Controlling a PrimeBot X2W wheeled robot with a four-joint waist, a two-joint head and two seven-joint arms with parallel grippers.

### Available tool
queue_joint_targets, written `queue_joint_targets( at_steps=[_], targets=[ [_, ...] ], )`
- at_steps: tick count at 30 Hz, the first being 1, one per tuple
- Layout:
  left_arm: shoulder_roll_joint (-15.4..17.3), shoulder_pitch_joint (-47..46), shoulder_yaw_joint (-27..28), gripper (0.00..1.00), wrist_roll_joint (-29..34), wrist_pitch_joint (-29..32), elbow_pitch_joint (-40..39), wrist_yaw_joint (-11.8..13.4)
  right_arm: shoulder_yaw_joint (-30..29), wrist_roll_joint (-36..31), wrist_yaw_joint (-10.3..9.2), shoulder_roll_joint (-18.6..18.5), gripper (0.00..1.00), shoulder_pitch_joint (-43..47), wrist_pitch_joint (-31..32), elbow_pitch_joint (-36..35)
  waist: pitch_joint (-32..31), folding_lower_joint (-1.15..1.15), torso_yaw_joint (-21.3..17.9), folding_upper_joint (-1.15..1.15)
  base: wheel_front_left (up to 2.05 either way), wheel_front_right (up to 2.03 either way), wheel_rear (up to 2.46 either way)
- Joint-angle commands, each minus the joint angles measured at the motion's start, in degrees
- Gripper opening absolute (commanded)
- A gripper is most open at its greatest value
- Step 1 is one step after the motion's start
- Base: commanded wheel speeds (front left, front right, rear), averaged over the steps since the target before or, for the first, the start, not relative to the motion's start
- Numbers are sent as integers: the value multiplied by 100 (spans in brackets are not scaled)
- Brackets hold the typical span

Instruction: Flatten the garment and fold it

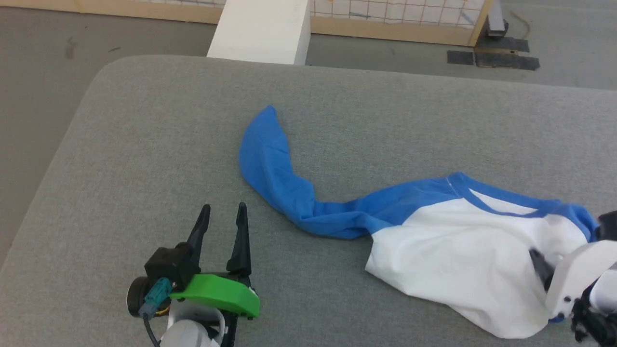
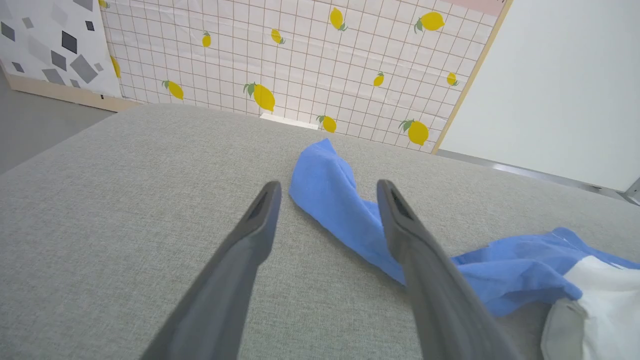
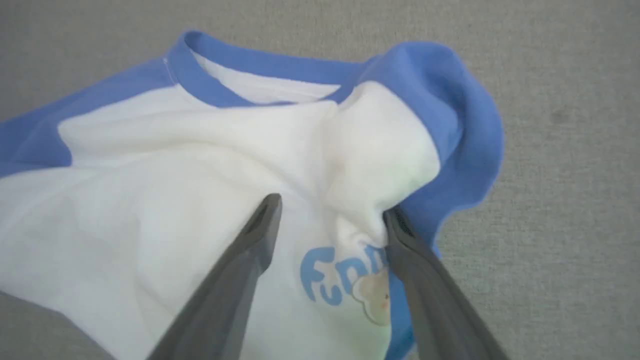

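Observation:
The blue sleeve (image 1: 287, 196) lies loose on the table, joined to the garment's blue shoulder (image 1: 425, 193). It will follow along and tuck partly under the garment's white body when I lay the garment out.
The garment (image 1: 458, 241), a white T-shirt with blue sleeves and blue neck trim, lies crumpled at the right of the grey padded table (image 1: 144, 144). One blue sleeve (image 1: 270, 164) trails out to the left and away from me. My left gripper (image 1: 221, 207) is open, low over bare table just left of that sleeve (image 2: 345, 210), touching nothing. My right gripper (image 3: 330, 205) points down at the shirt's chest, its jaws open over the white cloth (image 3: 150, 175). Blue lettering and a bear print (image 3: 345, 285) show between the fingers, and a bunched fold (image 3: 380, 150) rises by the right finger.
The table's rounded far-left corner (image 1: 111, 67) drops to grey floor (image 1: 38, 96). A white block (image 1: 262, 29) stands behind the far edge, with a lemon-print grid panel (image 2: 300, 60) beyond. Bare table surface spreads left of the shirt and beyond it.

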Motion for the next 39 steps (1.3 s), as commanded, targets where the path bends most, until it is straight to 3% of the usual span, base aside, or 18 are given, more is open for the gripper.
queue_joint_targets(
  at_steps=[1, 6, 9, 15, 23, 29, 35, 36, 37, 38, 39],
  targets=[
    [-8, 51, 37, 100, 11, -26, 22, -24, -97, 225, -6, 80, 100, -151, -265, -118, -91, 0, -92, 0, 0, 0, 0],
    [-5, -127, -12, 100, -197, 207, 103, -158, -664, 675, -6, 249, 100, -382, -1314, -582, -257, 0, -334, 0, 0, 0, 0],
    [1, -516, -119, 100, -259, 605, 195, -247, -909, 709, -6, 283, 100, -421, -1636, -770, -296, 0, -491, 0, 0, 0, 0],
    [15, -2057, -509, 100, -321, 2330, 773, -377, -958, 754, -6, 303, 100, -368, -1656, -905, -87, 0, -833, 0, 0, 0, 0],
    [-6, -3414, -1392, 100, -385, 4888, 2103, -253, -831, 1124, -6, 305, 100, -401, -1656, -663, 366, 0, -1216, 0, 0, 0, 0],
    [-8, -3740, -1843, 100, -205, 5590, 2781, -96, -788, 1203, -6, 305, 100, -461, -1730, -579, 641, 0, -1406, 0, 0, 0, 0],
    [-3, -3702, -1984, 100, -361, 5952, 3115, -225, -873, 1192, -6, 305, 100, -505, -1783, -570, 745, 0, -1409, 0, 0, 0, 0],
    [-4, -3680, -1985, 34, -415, 5952, 3120, -235, -888, 1183, -6, 306, 100, -513, -1784, -567, 746, 0, -1396, 0, 0, 0, 0],
    [-5, -3646, -1975, 13, -493, 5905, 3112, -244, -908, 1172, -6, 306, 100, -524, -1790, -560, 731, 0, -1366, 0, 0, 0, 0],
    [-6, -3617, -1957, 0, -571, 5860, 3103, -244, -911, 1166, -6, 306, 100, -529, -1790, -553, 714, 0, -1343, 0, 0, 0, 0],
    [-7, -3596, -1913, 0, -681, 5741, 3050, -227, -911, 1155, -6, 306, 100, -532, -1791, -549, 688, 0, -1300, 0, 0, 0, 0]
  ],
)
